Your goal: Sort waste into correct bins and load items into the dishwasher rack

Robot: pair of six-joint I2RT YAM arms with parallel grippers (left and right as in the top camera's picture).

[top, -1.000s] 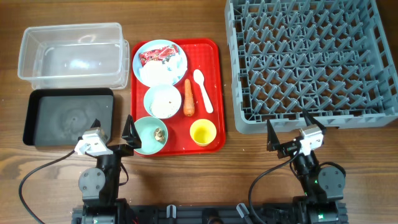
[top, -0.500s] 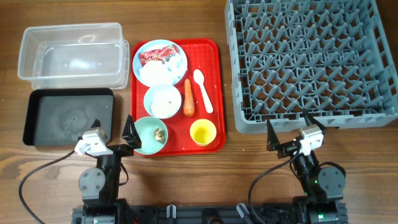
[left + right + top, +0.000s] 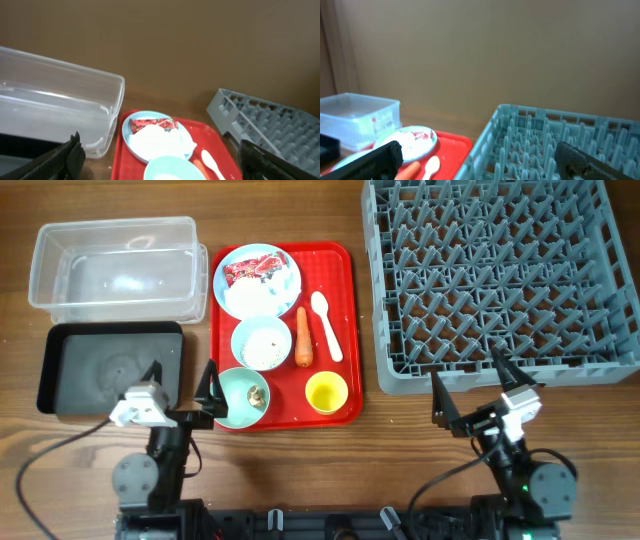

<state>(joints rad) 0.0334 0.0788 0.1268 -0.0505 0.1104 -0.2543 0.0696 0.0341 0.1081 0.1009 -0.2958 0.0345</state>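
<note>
The robot's left gripper should clear the white tissue and red wrapper (image 3: pixel 257 284) off the pale blue plate they lie on and into the clear tub (image 3: pixel 120 268) before the robot racks the plate.
On the red serving tray (image 3: pixel 345 330) a pale blue plate (image 3: pixel 257 278) holds a red wrapper (image 3: pixel 254 269) and white tissue (image 3: pixel 252 296). Below it stand a bowl with rice (image 3: pixel 261 344), a bowl with a brown scrap (image 3: pixel 244 397), an orange carrot (image 3: pixel 302 338), a white spoon (image 3: pixel 326 325) and a yellow cup (image 3: pixel 326 392). The clear tub (image 3: pixel 118 267) and black tray (image 3: pixel 110 366) lie at left, the grey rack (image 3: pixel 500 280) at right. My left gripper (image 3: pixel 180 390) is open and empty by the tray's near left corner. My right gripper (image 3: pixel 470 388) is open and empty at the rack's near edge.
The left wrist view shows the tub (image 3: pixel 55 110), plate (image 3: pixel 157 137), a bowl (image 3: pixel 172 169) and rack (image 3: pixel 270 125). The right wrist view shows the rack (image 3: pixel 560 145), plate (image 3: pixel 410 140) and spoon (image 3: pixel 431 166). Bare wooden table (image 3: pixel 390 440) lies between the arms.
Both arms have shifted slightly: the left wrist moved a little left and the right wrist a little right and toward the near edge. No object has moved.
</note>
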